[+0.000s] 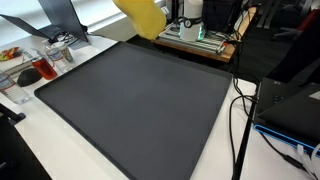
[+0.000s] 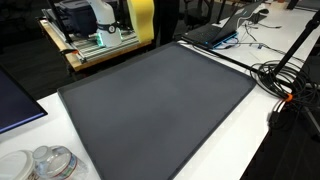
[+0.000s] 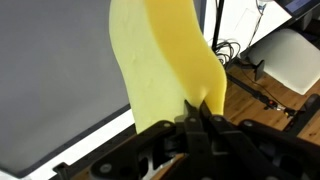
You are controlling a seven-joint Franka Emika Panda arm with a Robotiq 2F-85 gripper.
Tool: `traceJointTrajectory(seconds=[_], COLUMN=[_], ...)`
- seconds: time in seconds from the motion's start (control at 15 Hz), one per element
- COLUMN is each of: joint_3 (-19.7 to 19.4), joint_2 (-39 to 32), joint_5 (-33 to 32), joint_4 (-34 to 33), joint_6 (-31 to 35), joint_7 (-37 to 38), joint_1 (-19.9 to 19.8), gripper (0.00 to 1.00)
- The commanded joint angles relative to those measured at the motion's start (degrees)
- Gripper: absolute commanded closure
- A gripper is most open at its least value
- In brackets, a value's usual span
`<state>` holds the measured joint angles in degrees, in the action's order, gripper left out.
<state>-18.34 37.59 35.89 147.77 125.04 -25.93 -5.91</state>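
Observation:
The yellow sponge (image 2: pixel 140 20) is hanging free and the dark grey mat (image 2: pixel 212 92) is clear below it. My gripper should go on moving the sponge over the mat before it lets go there.
A soft yellow sponge (image 3: pixel 165 60) hangs from my gripper (image 3: pixel 197 110), whose black fingers are shut and pinch the sponge's edge. In both exterior views the yellow sponge (image 1: pixel 141 16) (image 2: pixel 142 20) hangs in the air over the far edge of a large dark grey mat (image 1: pixel 140 100) (image 2: pixel 160 100). The gripper itself is out of frame or hidden behind the sponge in those views. The mat lies flat on the white table with nothing on it.
A wooden bench with equipment (image 1: pixel 195 35) (image 2: pixel 95 40) stands behind the mat. Cables (image 1: pixel 240 110) (image 2: pixel 285 85) run along one side, near a laptop (image 2: pixel 215 33) and a black box (image 1: pixel 290 105). Plastic containers (image 2: pixel 50 163) and clutter (image 1: pixel 40 65) sit at the table's corner.

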Motion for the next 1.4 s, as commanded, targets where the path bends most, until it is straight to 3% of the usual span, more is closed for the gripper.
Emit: traceJointTrajectory(seconds=[0.0,0.27,0.47,0.53,0.73,1.27,1.33], joint_3=[1.73,4.05,5.15,5.44,6.23,7.22,7.4], joint_2=[-7.64,-14.88,-18.77,-19.65,-21.02,-20.62,-20.5], joint_5=[4.51,7.11,7.51,7.28,6.69,4.9,4.62], joint_4=[-6.62,-10.96,-13.79,-14.58,-16.12,-16.67,-16.56], joint_6=[5.63,14.22,16.77,16.61,17.07,16.91,16.89], joint_7=[-0.28,-1.64,-1.71,-1.61,-1.37,-0.48,-0.42], joint_1=[6.44,10.23,11.38,11.28,10.45,9.35,9.29], gripper=[0.99,0.99,0.95,0.7,0.56,0.02,0.0])
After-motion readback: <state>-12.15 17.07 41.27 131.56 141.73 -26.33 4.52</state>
